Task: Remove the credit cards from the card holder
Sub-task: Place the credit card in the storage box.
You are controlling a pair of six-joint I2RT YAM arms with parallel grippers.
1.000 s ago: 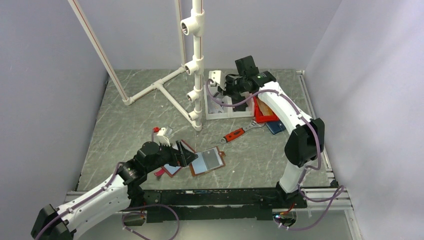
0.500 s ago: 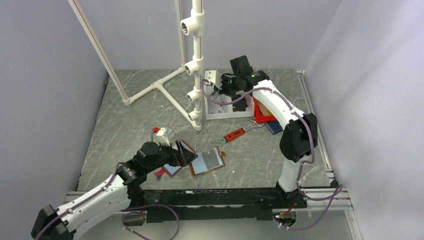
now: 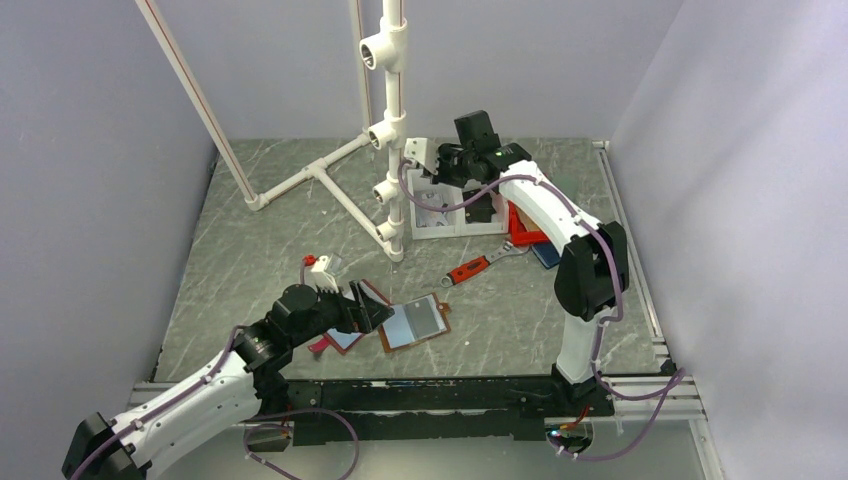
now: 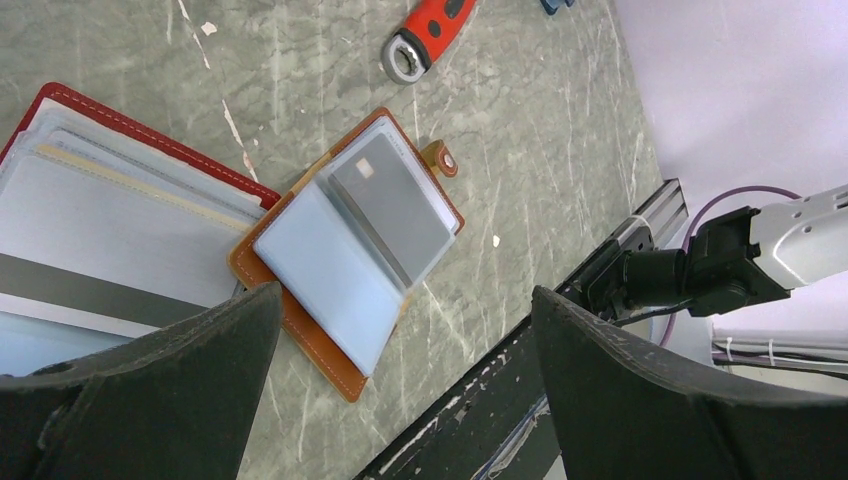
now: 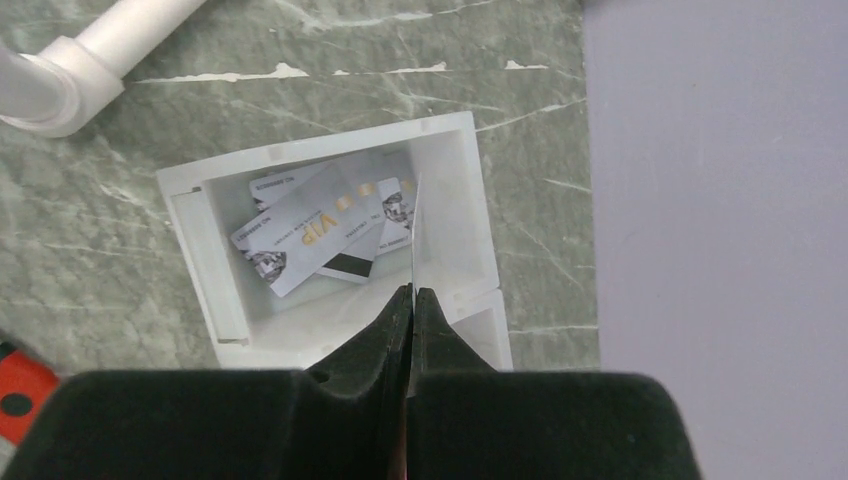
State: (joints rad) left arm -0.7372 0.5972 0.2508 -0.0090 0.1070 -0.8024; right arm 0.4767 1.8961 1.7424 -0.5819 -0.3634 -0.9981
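I should go on lowering my right gripper until the thin card (image 5: pixel 415 235), hanging edge-down over the cards in the white box (image 5: pixel 322 228), gets close to them, before I let go.
The brown card holder (image 3: pixel 415 322) lies open on the table, clear sleeves up, a grey card (image 4: pixel 390 205) in its right-hand sleeve. My left gripper (image 3: pixel 372 310) is open just left of it; in the left wrist view the fingers straddle the holder's (image 4: pixel 350 250) near corner without touching, gripper (image 4: pixel 405 295). My right gripper (image 3: pixel 432 165) is shut on a thin card (image 5: pixel 413 235) seen edge-on, held over the white box (image 3: pixel 440 232). In the right wrist view the gripper (image 5: pixel 412 292) is above the box (image 5: pixel 450 150), where several cards (image 5: pixel 320 230) lie.
A red-edged wallet with sleeves (image 4: pixel 100 200) lies under my left gripper. A red-handled wrench (image 3: pixel 470 268) lies between holder and box. A white pipe frame (image 3: pixel 395 120) stands just left of the box. Red (image 3: pixel 525 235) and blue (image 3: pixel 550 255) items lie right of the box.
My right arm has swung left, carrying the card over the white box. The left arm and the card holder have not moved.
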